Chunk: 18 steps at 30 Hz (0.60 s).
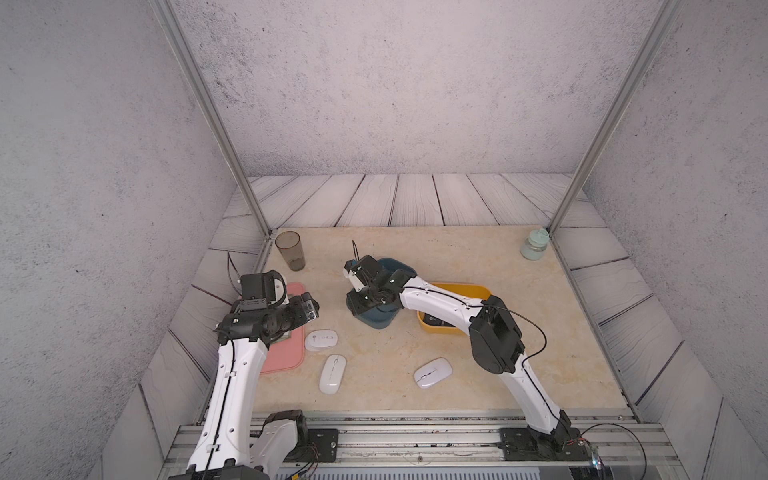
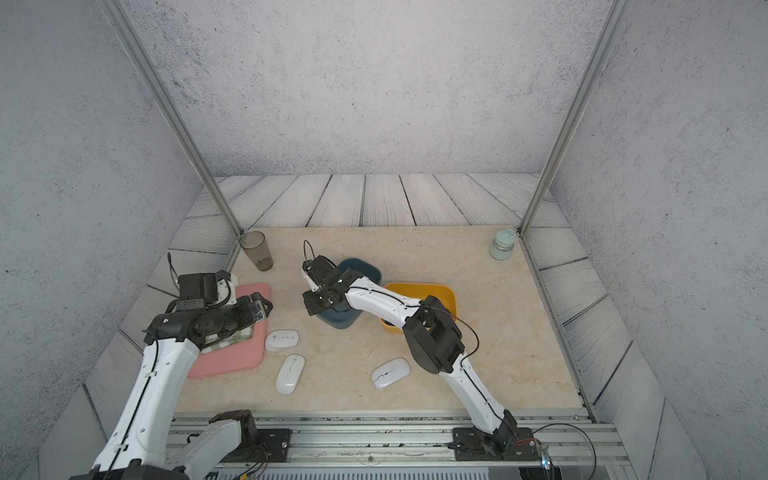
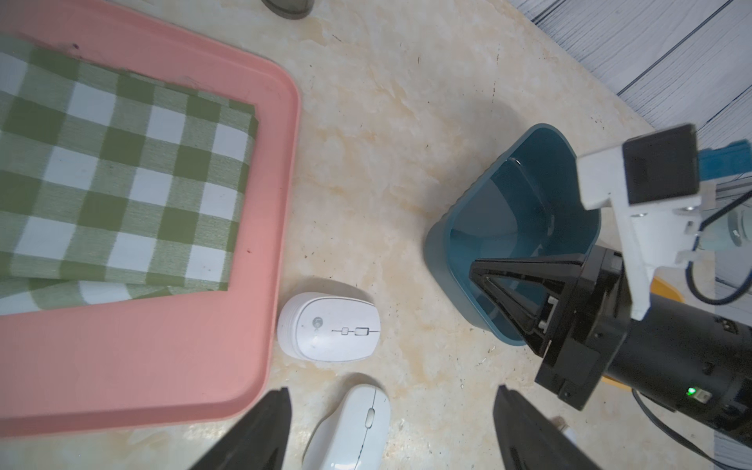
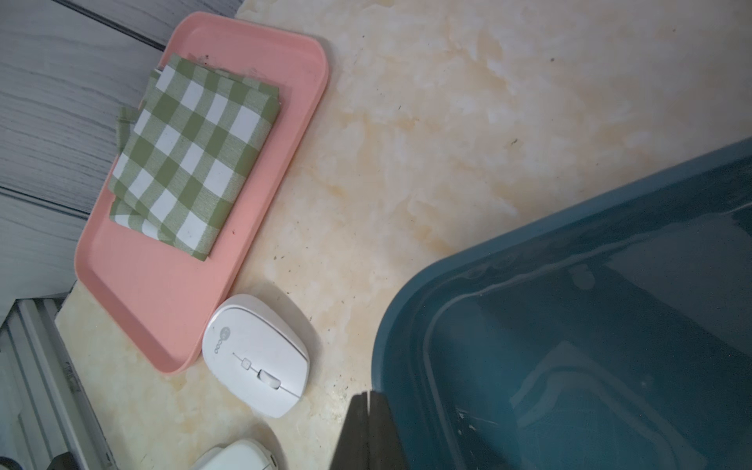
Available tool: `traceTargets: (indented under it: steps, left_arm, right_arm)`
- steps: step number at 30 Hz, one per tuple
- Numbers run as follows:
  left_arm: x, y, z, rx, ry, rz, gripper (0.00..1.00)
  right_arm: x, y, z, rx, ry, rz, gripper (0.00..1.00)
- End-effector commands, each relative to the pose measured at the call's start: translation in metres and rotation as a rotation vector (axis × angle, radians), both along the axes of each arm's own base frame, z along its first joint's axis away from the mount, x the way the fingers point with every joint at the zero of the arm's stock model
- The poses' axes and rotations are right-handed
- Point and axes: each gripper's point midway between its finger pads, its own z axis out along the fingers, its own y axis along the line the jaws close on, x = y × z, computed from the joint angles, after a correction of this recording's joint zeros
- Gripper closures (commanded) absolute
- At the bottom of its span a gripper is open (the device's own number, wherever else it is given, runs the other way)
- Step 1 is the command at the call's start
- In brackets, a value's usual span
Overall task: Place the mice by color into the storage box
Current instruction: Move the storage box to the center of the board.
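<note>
My right gripper should move back and my left gripper should pull the box's near end (image 1: 377,319), because the blue box (image 1: 397,265) stands at a slant under my right arm.
Three white mice lie on the marble table: one (image 1: 321,340) (image 3: 329,327) against the pink tray, one (image 1: 332,374) (image 3: 354,427) in front of it, one (image 1: 433,372) front centre. My left gripper (image 1: 311,308) (image 3: 394,390) hangs open above the tray's edge, and the second mouse shows between its fingers far below. A blue storage box (image 1: 399,266) (image 4: 407,309) and a yellow one (image 1: 457,287) stand mid-table. My right gripper (image 1: 354,306) (image 4: 368,396) is shut and empty at the blue box's near-left rim. Three black mice (image 1: 432,321) lie in the yellow box, partly under the right arm.
A pink tray (image 1: 286,361) with a green checked cloth (image 3: 114,171) lies at the left. A tinted glass (image 1: 289,250) stands back left and a pale green jar (image 1: 534,244) back right. Aluminium posts rise at both back corners.
</note>
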Motion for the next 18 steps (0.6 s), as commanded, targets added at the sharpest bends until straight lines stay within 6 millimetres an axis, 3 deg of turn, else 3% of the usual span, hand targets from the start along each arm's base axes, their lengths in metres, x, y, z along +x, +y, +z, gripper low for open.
traceTargets:
  steps: [1,5,10,15,18]
  left_arm:
    - [0.006,-0.01,0.001,-0.078,-0.045,-0.009,0.16]
    - [0.022,-0.021,-0.01,-0.144,-0.045,-0.047,0.19]
    - [0.03,-0.058,-0.014,-0.219,-0.008,-0.13,0.22]
    - [0.053,-0.122,-0.003,-0.264,-0.047,-0.183,0.23]
    - [0.072,-0.155,-0.008,-0.3,-0.005,-0.197,0.35]
  right_arm:
    - [-0.014,-0.014,0.028,0.028,0.002,0.032,0.97]
    - [-0.008,-0.06,0.052,0.039,0.013,-0.07,0.96]
    - [0.008,-0.136,0.073,0.015,-0.023,-0.2,0.9]
    - [0.016,-0.209,0.099,-0.013,-0.058,-0.292,0.75]
    - [0.005,-0.247,0.104,-0.052,-0.075,-0.336,0.6]
